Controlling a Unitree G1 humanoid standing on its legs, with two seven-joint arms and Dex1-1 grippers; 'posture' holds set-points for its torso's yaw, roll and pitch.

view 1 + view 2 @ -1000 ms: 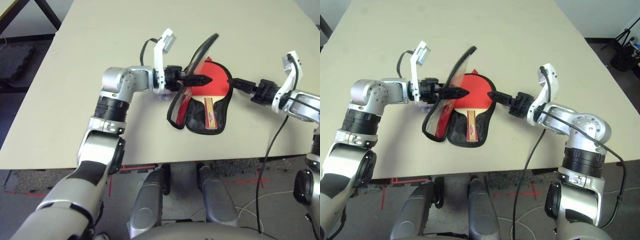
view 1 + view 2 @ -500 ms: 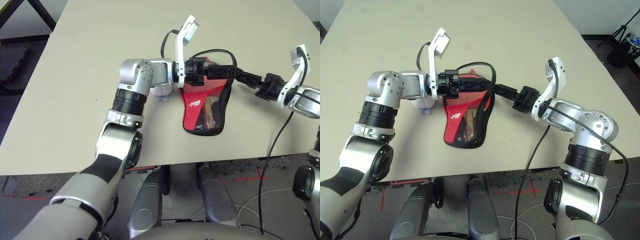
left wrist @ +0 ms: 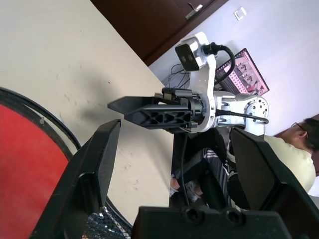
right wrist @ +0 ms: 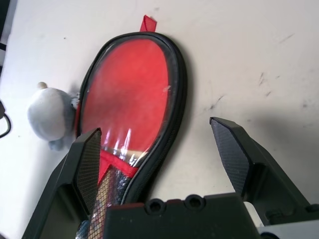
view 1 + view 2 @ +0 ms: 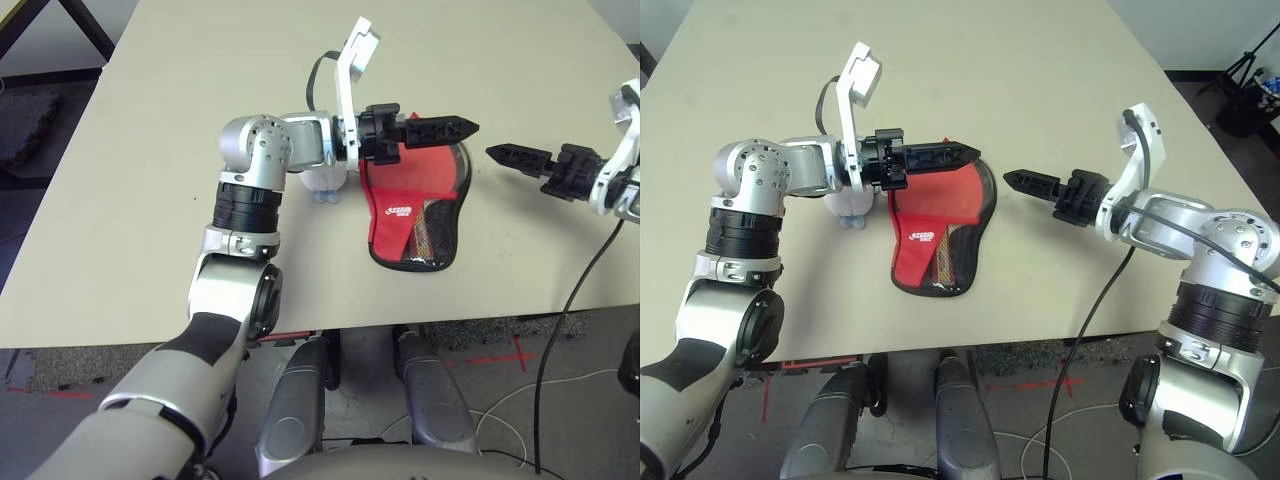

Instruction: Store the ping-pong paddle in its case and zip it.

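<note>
A silvery link (image 4: pixel 75 101) is showing between the pale round plush toy (image 5: pixel 325 181) and the case, so I should expect the toy to be attached to the zipper.
The case (image 5: pixel 400 205) lies flat on the table with its lid folded down, red mesh side and white logo up, black zipper edge around the rim. The ping-pong paddle is inside it; its wooden handle (image 5: pixel 424 226) shows through the mesh. My left gripper (image 5: pixel 470 127) reaches over the case's round end, a little above it, open and holding nothing. My right gripper (image 5: pixel 492 152) hangs just right of the case, apart from it, open and holding nothing. In the right wrist view the case (image 4: pixel 132 94) lies between the fingers.
A pale round plush toy sits against the case's left side under my left wrist. The table's front edge (image 5: pixel 330 325) runs close below the case. A person sits beyond the table's right side (image 3: pixel 294 164).
The lid, held up over the bare paddle a second ago, came down over it. My left gripper has let go and lifted. My right gripper has drawn back to the right.
</note>
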